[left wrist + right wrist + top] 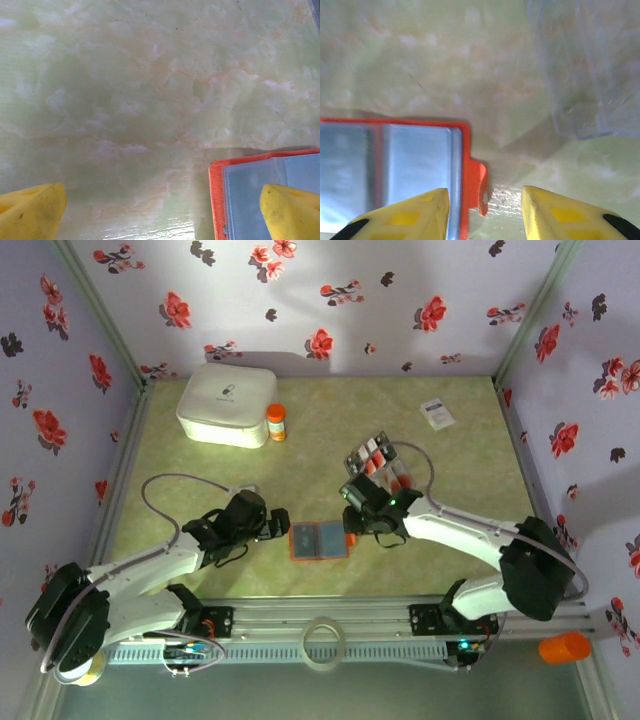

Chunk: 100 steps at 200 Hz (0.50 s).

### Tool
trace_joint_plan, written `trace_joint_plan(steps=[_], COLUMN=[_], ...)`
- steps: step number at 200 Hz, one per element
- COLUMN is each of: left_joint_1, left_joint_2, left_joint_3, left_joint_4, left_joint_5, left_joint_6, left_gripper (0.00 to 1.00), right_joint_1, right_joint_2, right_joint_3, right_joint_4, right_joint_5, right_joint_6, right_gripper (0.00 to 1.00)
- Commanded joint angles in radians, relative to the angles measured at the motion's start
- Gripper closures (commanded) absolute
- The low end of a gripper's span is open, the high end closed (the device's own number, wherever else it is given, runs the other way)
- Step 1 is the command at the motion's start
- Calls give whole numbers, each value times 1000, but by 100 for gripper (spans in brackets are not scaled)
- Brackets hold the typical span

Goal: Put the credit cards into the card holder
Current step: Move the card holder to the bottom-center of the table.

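Observation:
The card holder [320,540] lies open and my right gripper's fingers are empty, so that gripper should keep moving to the clear rack [373,454] until it closes on a credit card.
The card holder [319,540] lies open and flat on the green table, orange with grey-blue inner panels. My left gripper [279,524] stands open just off its left edge, and in the left wrist view one yellow fingertip [292,210] overlaps the holder's corner [250,190]. At the holder's right edge my right gripper [352,525] is open, straddling the holder's orange tab [481,187] with nothing held. The credit cards [378,462], dark with red and white marks, lie in a fanned row behind the right gripper.
A white box [228,403] and an orange-capped bottle [276,422] stand at the back left. A white printed card [437,414] lies at the back right. A clear plastic piece [585,65] lies ahead of the right gripper. A ring [324,642] rests on the front rail.

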<state>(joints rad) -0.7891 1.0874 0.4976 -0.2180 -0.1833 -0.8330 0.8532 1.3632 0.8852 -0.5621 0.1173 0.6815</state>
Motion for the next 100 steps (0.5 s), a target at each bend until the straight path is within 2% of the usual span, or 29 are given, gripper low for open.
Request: trace_joint_plan(steps=[1, 55, 100], left_joint_1=[-13, -41, -55], left_joint_2=[6, -6, 24], left_joint_3=[21, 20, 21], left_joint_4=[17, -9, 3], left_joint_5=[-37, -77, -87], left_joint_6=[-28, -56, -52], left_gripper=[0, 0, 0], right_joint_1=[-67, -273, -328], right_joint_2=[-51, 1, 94], right_joint_3=[107, 244, 310], right_joint_4=[-123, -238, -286], right_joint_5=[63, 87, 166], right_joint_6=[-101, -266, -341], right_gripper=[56, 57, 61])
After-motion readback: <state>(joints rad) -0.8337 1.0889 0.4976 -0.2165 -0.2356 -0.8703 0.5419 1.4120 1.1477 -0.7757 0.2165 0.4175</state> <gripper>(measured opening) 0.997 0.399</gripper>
